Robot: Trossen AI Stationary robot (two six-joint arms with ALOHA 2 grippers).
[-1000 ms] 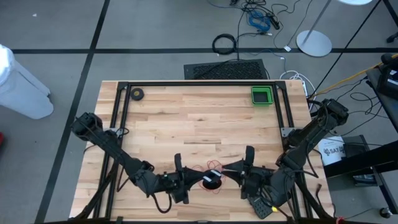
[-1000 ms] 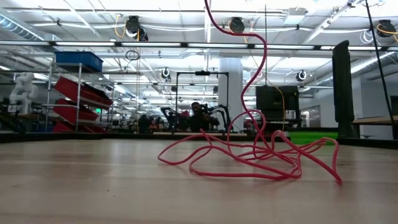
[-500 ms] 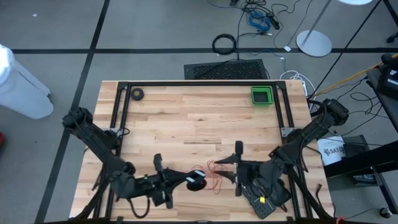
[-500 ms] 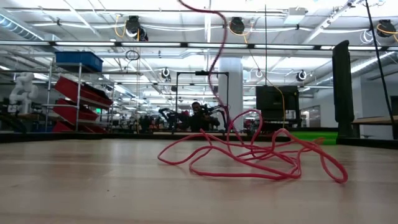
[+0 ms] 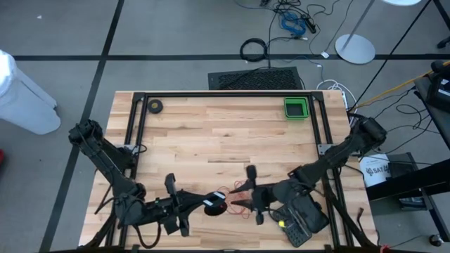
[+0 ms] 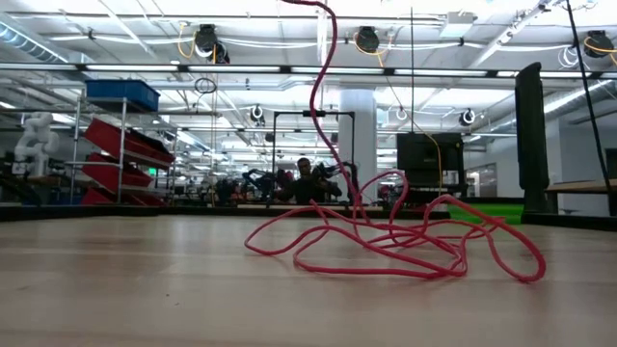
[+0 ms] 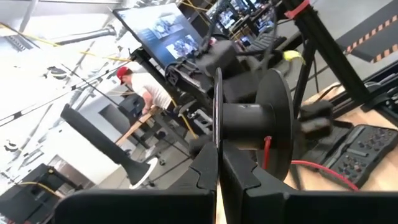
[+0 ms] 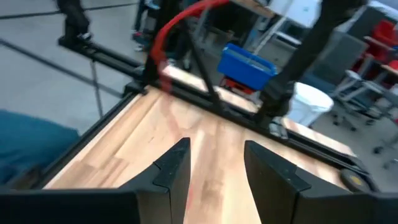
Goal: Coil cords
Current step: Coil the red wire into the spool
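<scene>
The red cord (image 8: pixel 159 51) hangs in a slack curve above a loose tangle (image 5: pixel 238 202), so it will sag limply between the reel and my right gripper as I carry it.
My left gripper (image 5: pixel 204 204) is shut on the small black reel (image 5: pixel 214 204), near the table's front edge, a little left of centre. In the left wrist view the reel (image 7: pixel 249 121) shows two round flanges and a hub. The thin red cord (image 7: pixel 311 167) runs from the hub down to a loose tangle (image 6: pixel 405 241) lying on the table, and one strand (image 6: pixel 323 67) rises from that tangle out of the low view. My right gripper (image 5: pixel 253 195) stands open just right of the reel, above the tangle (image 5: pixel 238 200). In its wrist view (image 8: pixel 214 168) nothing lies between the fingers, and the red cord (image 8: pixel 171 28) passes ahead of them. My left gripper pinches the rim of the reel's nearer flange (image 7: pixel 217 134) between its two fingertips. The fingers lie level and come from the table's left. The reel is lifted clear of the table, and the cord leaves its hub (image 7: pixel 267 146) and hangs slack.
A green bin (image 5: pixel 296 107) sits at the table's far right and a small black ring-shaped roll (image 5: pixel 156 106) at the far left. An open black case of small bits (image 5: pixel 299 223) lies at the near right. Black frame rails (image 5: pixel 225 94) run along the far edge and both sides.
My left gripper has carried the reel toward the table's left edge and a little up. My right gripper has followed it leftward, sinking slightly and rolling. The rising strand has swung left, while the tangle has stayed on the table.
</scene>
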